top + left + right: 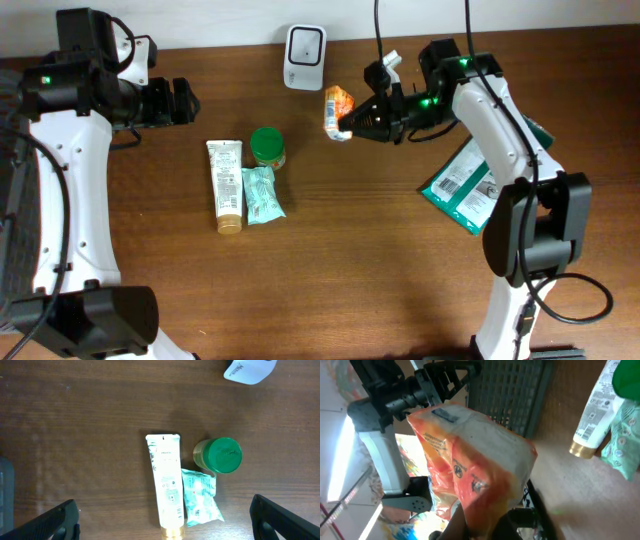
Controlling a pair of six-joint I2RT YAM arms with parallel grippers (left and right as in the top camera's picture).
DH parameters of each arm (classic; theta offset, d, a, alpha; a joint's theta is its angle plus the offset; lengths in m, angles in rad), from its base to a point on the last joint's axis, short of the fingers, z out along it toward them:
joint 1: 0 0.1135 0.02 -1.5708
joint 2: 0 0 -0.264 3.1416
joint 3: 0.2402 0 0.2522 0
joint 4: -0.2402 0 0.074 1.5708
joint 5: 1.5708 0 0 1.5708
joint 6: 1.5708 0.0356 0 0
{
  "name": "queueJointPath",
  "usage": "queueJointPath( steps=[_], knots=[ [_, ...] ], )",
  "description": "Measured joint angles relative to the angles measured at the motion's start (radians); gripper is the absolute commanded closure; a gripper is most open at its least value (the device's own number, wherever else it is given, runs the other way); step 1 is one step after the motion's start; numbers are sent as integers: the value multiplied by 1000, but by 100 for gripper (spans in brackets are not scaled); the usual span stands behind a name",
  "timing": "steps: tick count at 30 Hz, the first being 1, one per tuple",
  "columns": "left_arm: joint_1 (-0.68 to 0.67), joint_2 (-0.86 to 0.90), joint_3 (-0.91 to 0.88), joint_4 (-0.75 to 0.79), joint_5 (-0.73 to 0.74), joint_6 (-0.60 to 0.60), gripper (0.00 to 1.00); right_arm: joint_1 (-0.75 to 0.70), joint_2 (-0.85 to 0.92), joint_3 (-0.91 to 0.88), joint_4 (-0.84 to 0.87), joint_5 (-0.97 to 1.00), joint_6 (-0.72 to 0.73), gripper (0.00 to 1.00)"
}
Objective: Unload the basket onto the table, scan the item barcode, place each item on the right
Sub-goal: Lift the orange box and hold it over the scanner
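The robot's right gripper should turn and bring the snack packet (338, 107) up to the scanner's window (305, 46), because the packet is pointing past the barcode scanner toward the left gripper.
My right gripper (349, 124) is shut on an orange and white snack packet (337, 108), held just right of and below the white barcode scanner (304, 56) at the table's back. In the right wrist view the orange packet (470, 455) fills the centre, pinched at its lower end between my dark fingers (465, 525). My left gripper (187, 101) hangs wide open at the left, above the table, with nothing between its fingers (55, 522). The scanner's edge (248, 371) shows at the top of the left wrist view.
A white tube (226, 184), a teal sachet (262, 193) and a green-lidded jar (267, 146) lie left of centre; all three show in the left wrist view: tube (166, 482), sachet (200, 496), jar (223, 454). A teal-and-white pack (468, 186) lies at the right under my right arm.
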Motion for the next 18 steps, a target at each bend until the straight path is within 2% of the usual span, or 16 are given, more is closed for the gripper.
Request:
queueJointPath(
  steps=[11,18],
  knots=[
    [0,0,0,0,0,0,1,0,-244,0,-6,-14,11,96],
    [0,0,0,0,0,0,1,8,-253,0,-8,45,11,96]
  ],
)
